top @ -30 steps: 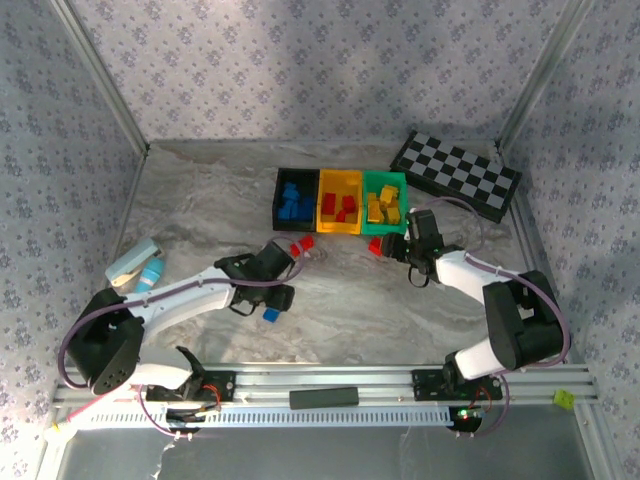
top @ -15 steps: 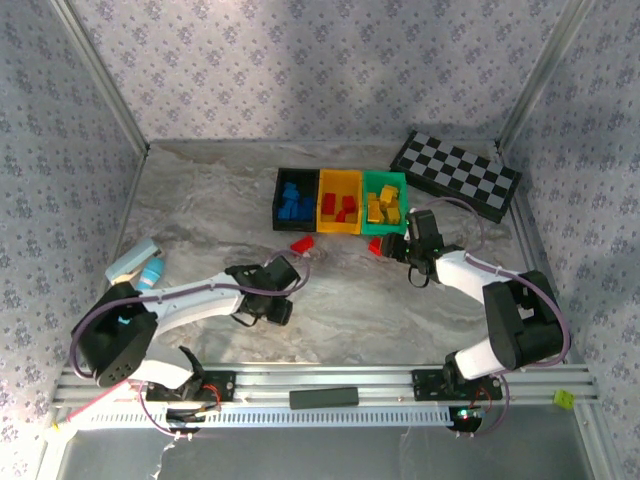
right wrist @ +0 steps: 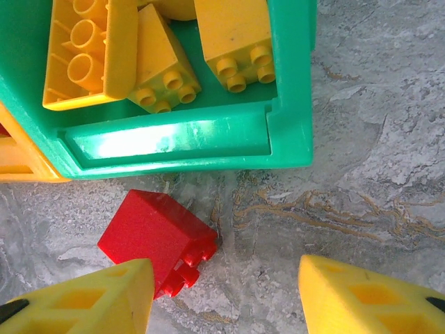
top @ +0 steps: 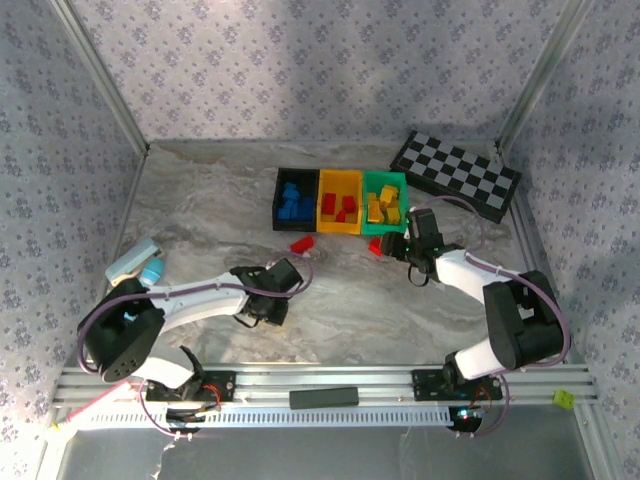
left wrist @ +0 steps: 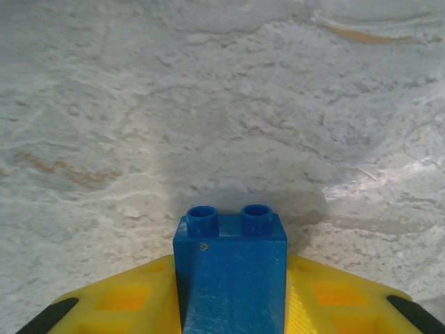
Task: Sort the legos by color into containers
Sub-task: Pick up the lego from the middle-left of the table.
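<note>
My left gripper should go on carrying the blue lego, held squarely by its sides, until it is over the black container, because that container holds blue legos.
A blue lego with two studs sits between the yellow fingers of my left gripper, which is shut on it just over the marble table. From above, that gripper stands at the near middle left. My right gripper is open in front of the green container, which holds yellow legos. A red lego lies on its side against the left finger. From above, the black, yellow-orange and green containers stand in a row. Another red lego lies before them.
A black-and-white checkerboard lies at the back right. A light blue marker and a pale box rest at the left. Patterned walls with metal posts enclose the table. A rail runs along the near edge.
My left gripper has drawn back toward the near edge, come over the blue lego and closed on it. The right arm and the red legos have not moved.
</note>
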Motion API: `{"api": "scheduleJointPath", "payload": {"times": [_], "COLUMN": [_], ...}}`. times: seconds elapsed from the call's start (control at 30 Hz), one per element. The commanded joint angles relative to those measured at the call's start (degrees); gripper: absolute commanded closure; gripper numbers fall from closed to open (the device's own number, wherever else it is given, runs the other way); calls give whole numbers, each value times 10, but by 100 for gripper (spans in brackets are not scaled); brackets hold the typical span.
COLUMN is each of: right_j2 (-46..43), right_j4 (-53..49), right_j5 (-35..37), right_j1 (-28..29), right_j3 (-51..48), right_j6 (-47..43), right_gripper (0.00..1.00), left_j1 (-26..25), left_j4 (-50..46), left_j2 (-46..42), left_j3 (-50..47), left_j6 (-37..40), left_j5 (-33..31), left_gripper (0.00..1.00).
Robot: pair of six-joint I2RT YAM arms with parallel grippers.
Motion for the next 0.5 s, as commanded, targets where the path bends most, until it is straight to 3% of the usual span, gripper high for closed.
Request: {"api": "scheduleJointPath", "payload": {"times": [0.0,0.2,0.47], "right_j2": [5,4,-1], "right_j4": [-12,-13,-13], "right_j5": [9,9,11], "right_j1": [3,3,2], "right_j3": [15,16,13], "right_j6": [2,2,1], "right_gripper": [41,41,41], "left_j1": [-5,2,50], "left_j4": [-10,18,45], "left_j2": [-48,-93,-21], "left_j3": [3,24,140], "left_j6": [-4,12,72], "left_j5": [-47,-104,-83], "left_gripper": [71,83,88]}}
